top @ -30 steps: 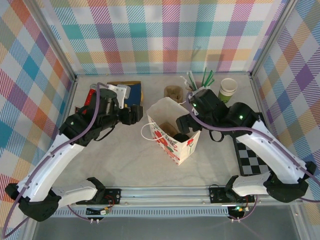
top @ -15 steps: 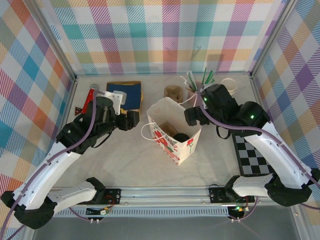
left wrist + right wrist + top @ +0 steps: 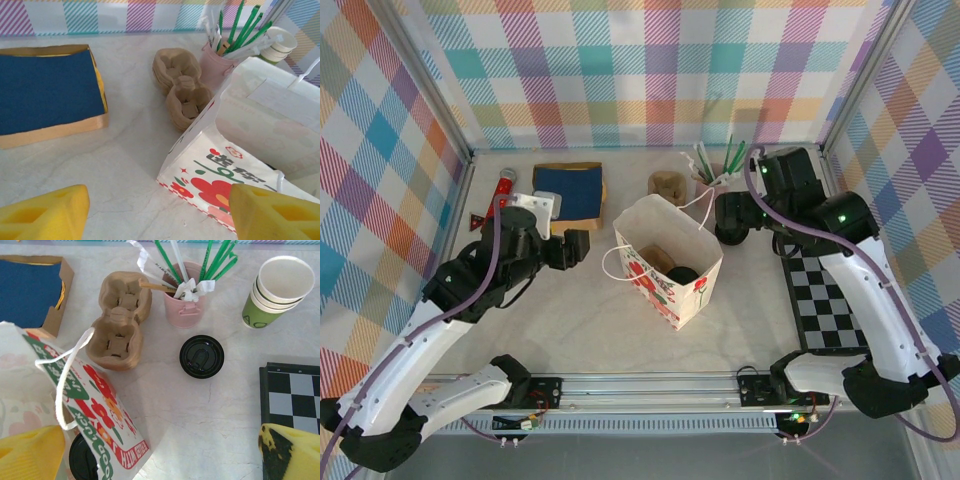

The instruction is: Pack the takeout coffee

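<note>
The straws (image 3: 212,264) poke up well above the pink cup's rim (image 3: 197,296), so my open right gripper should keep going toward them until its fingers close around one straw.
The takeout coffee (image 3: 682,274) stands inside the white flowered paper bag (image 3: 665,262) at the table's middle. Its black lid (image 3: 81,459) shows past the bag's edge (image 3: 35,385) in the right wrist view; the cup's body is hidden. My right gripper (image 3: 728,218) hangs open just right of the bag, its yellow fingertips wide apart (image 3: 160,455) with bare table between them. My left gripper (image 3: 576,247) is open to the left of the bag (image 3: 240,150), and nothing sits between its yellow pads (image 3: 160,215).
A loose black lid (image 3: 202,356) lies on the table. Behind it are a pink cup of straws (image 3: 184,307), a stack of lidless green-and-white cups (image 3: 277,290) and a brown pulp carrier (image 3: 120,320). A blue-topped box (image 3: 570,192) sits back left, a checkered board (image 3: 825,305) right.
My right gripper has pulled away from the bag's mouth toward the back right, still open. The left gripper has backed off to the left. The coffee stays in the bag.
</note>
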You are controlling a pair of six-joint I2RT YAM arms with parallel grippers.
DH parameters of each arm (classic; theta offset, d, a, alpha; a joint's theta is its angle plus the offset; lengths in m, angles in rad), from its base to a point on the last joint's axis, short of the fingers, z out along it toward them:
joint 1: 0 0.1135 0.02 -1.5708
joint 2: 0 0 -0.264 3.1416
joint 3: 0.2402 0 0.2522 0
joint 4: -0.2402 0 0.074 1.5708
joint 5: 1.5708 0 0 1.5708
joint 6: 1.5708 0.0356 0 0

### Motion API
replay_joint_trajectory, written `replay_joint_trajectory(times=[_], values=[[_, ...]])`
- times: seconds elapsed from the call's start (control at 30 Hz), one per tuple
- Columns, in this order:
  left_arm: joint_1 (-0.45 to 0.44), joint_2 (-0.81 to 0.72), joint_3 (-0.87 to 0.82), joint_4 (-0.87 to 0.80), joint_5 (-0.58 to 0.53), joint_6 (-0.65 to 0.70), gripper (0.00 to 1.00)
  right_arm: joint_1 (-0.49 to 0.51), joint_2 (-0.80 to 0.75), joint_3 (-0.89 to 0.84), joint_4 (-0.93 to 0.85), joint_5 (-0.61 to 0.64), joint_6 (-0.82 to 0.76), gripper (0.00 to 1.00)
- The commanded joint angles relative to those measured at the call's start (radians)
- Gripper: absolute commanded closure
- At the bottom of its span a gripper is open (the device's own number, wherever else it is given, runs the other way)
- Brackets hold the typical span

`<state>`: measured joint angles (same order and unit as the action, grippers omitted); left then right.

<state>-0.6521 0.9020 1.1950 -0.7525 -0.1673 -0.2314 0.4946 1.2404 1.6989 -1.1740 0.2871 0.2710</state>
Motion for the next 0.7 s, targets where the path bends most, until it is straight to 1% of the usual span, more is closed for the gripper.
replay_joint_trajectory(times=[0.0, 0.3, 0.53, 0.67], values=[[0.006, -0.007, -0.011, 0.015, -0.007, -0.018, 0.26, -0.045, 0.021, 0.038, 0.027, -0.058, -0.018, 0.01], [0.016, -0.03, -0.06, 0.015, 0.006, -0.044, 0.26, -0.165, 0.093, 0.089, 0.039, -0.11, -0.024, 0.0], [0.022, -0.046, -0.089, 0.021, 0.016, -0.06, 0.27, -0.256, 0.163, 0.115, 0.061, -0.172, -0.02, 0.1], [0.024, -0.047, -0.079, 0.022, 0.018, -0.06, 0.27, -0.298, 0.199, 0.117, 0.081, -0.208, -0.019, 0.19]])
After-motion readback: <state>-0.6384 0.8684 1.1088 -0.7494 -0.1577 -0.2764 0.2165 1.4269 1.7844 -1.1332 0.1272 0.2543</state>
